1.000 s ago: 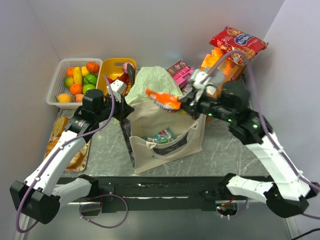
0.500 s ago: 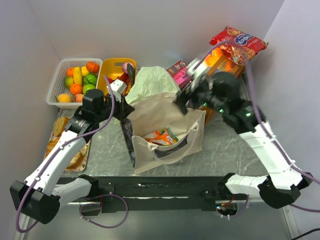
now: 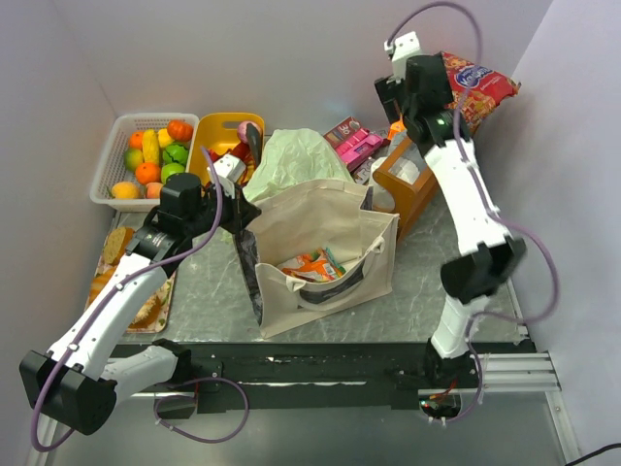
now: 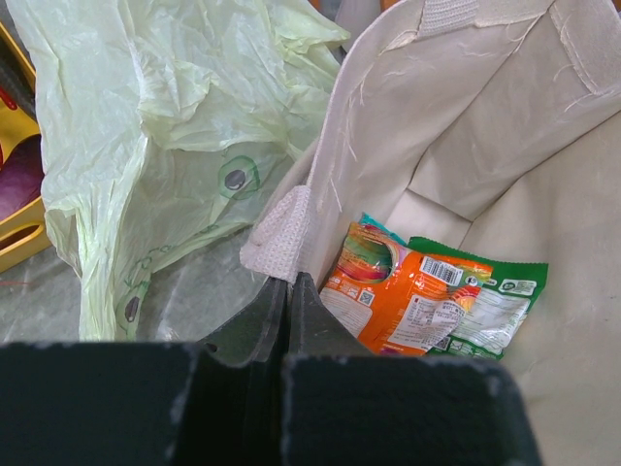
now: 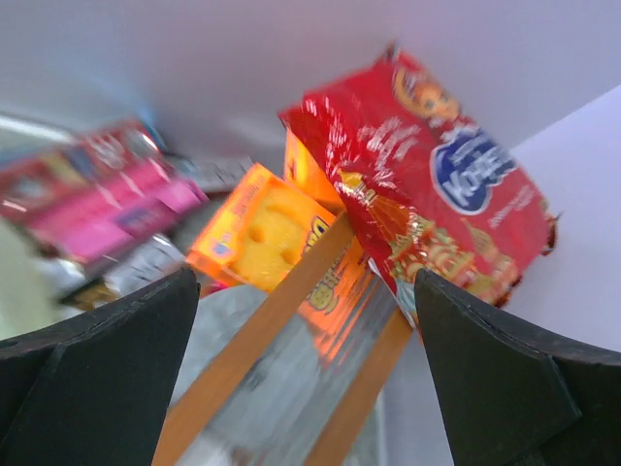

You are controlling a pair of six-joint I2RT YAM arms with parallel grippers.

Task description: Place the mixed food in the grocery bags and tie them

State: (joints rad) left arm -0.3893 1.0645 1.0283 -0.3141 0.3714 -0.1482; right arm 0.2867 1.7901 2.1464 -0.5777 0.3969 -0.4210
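The red snack packet (image 3: 479, 85) has loose wrinkles (image 5: 357, 155) along its near side, so it will crease and fold at the pinch when I pick it up.
The beige canvas tote (image 3: 330, 218) stands open mid-table, with an orange snack packet (image 3: 306, 264) and a green one (image 3: 331, 259) lying inside. My left gripper (image 3: 241, 219) is shut on the tote's far-left rim. In the left wrist view the left gripper (image 4: 283, 291) pinches the tote's rim (image 4: 320, 184) just below a white fabric patch, with the orange packet (image 4: 408, 296) beside it. The pale green plastic bag (image 3: 301, 155) lies crumpled behind the tote. My right gripper (image 3: 392, 101) hangs open and empty, high over the wooden crate (image 3: 412, 184), facing a red snack packet (image 5: 437, 184).
A white basket (image 3: 109, 155) of toy fruit and a yellow basket (image 3: 207, 136) stand at the back left. A tray of bread (image 3: 112, 262) lies at the left edge. Pink boxes (image 3: 351, 141) lie beside the crate. An orange box (image 5: 257, 228) leans inside the crate.
My right gripper let the orange packet drop into the tote, opened, then swung back over the crate. The left gripper has kept its hold on the tote's rim.
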